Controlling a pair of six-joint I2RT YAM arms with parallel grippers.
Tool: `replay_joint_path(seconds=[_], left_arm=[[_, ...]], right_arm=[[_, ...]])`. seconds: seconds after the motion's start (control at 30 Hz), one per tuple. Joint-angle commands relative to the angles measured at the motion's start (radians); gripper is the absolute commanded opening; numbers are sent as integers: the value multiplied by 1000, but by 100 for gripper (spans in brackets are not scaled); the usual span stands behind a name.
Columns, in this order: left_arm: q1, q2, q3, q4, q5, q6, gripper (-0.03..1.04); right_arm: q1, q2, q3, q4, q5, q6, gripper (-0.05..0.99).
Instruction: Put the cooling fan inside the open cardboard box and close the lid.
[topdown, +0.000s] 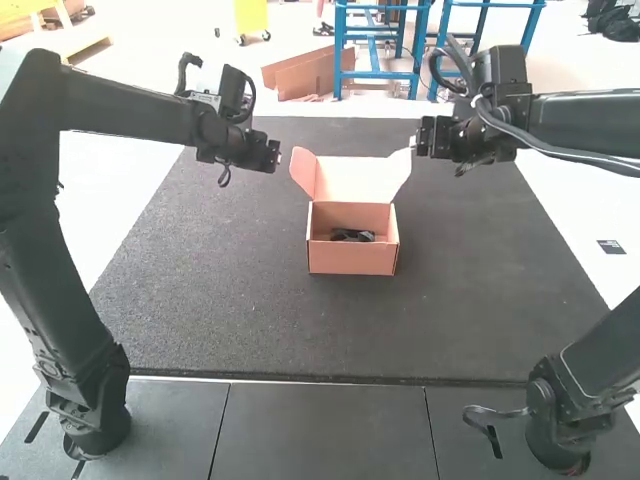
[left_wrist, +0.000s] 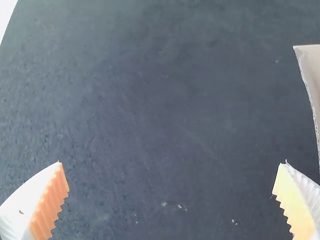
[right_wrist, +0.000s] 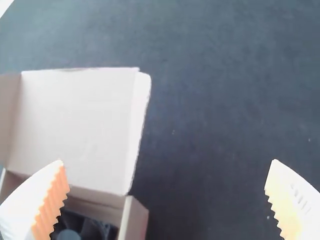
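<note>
A crease (right_wrist: 131, 131) runs between the splayed side flap (topdown: 401, 175) and the lid. The flap should swing inward when I fold it, while the lid stays upright.
The small cardboard box (topdown: 352, 252) stands on the dark mat in the middle, its lid (topdown: 350, 175) upright at the back. The black cooling fan (topdown: 352, 236) lies inside the box. My left gripper (topdown: 278, 157) hovers just left of the lid's left flap, fingers open, with only mat under it and the flap's edge (left_wrist: 310, 85) at the side. My right gripper (topdown: 420, 137) hangs at the lid's right top corner, open. In the right wrist view the lid (right_wrist: 80, 125) and a bit of the fan (right_wrist: 82, 230) lie below its fingers.
The dark mat (topdown: 200, 270) covers most of the table, with white table surface (topdown: 590, 250) on the right and left. A small black tag (topdown: 611, 246) lies on the white surface at the right.
</note>
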Motion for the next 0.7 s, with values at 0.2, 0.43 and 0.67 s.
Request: replay_joint_path(seconds=[0.2, 0.43, 0.67], left_arm=[[9, 109, 115, 28, -26, -19, 97], [4, 157, 187, 31, -6, -38, 97], [-11, 177, 219, 31, 78, -48, 97]], right_arm=[[-18, 116, 160, -14, -1, -31, 90], [-35, 197, 258, -81, -38, -32, 90], [-37, 256, 318, -163, -120, -20, 90]])
